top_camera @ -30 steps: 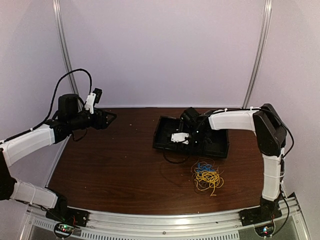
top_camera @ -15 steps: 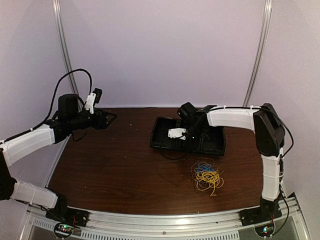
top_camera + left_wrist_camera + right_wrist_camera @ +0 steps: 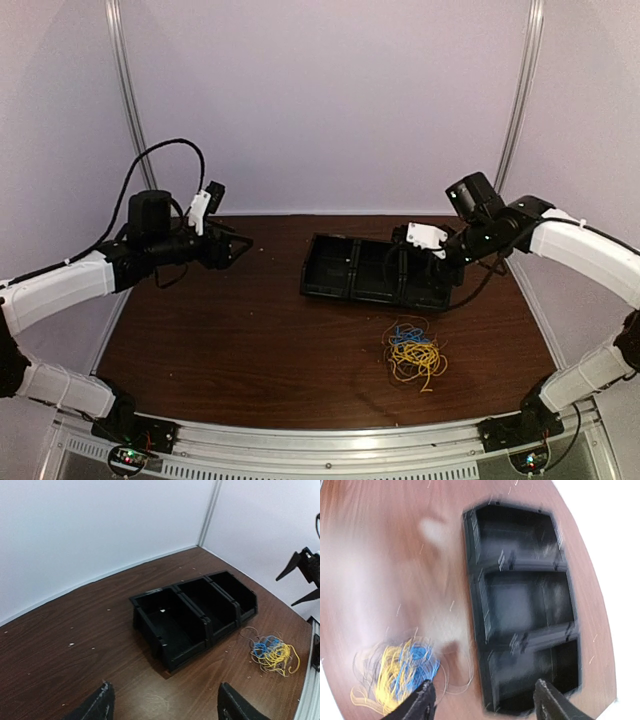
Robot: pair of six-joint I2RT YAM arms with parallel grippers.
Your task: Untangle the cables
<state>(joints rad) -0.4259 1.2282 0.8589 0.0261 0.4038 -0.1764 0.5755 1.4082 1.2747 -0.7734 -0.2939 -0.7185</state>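
Note:
The robot's left gripper should hold the yellow and blue cable pile [image 3: 414, 354] while its right gripper lifts the pale cable's loop, because the loop runs into the pile.
The cables [image 3: 413, 352] lie in one tangled pile of yellow, blue and pale strands on the brown table, in front of the black bin. The pile also shows as cables [image 3: 272, 651] at the right and as cables [image 3: 395, 672] at the lower left. My left gripper [image 3: 236, 246] hovers open over the table's left rear, far from the pile; between the left gripper [image 3: 165, 700] fingers there is only bare wood. My right gripper [image 3: 408, 236] hangs open above the bin's right end, holding nothing. The blurred right gripper [image 3: 482, 700] view looks down on the bin and pile.
A black bin with three compartments [image 3: 370, 297] stands at mid-table; the same bin [image 3: 190, 652] and bin [image 3: 520, 565] appears in both wrist views. White walls and metal posts [image 3: 515, 110] close the back. The table's front edge [image 3: 330, 425] runs just past the pile.
My right gripper has opened and drawn back up and to the right, out of the bin. The bin shifted slightly to the left. My left arm edged a little toward the middle.

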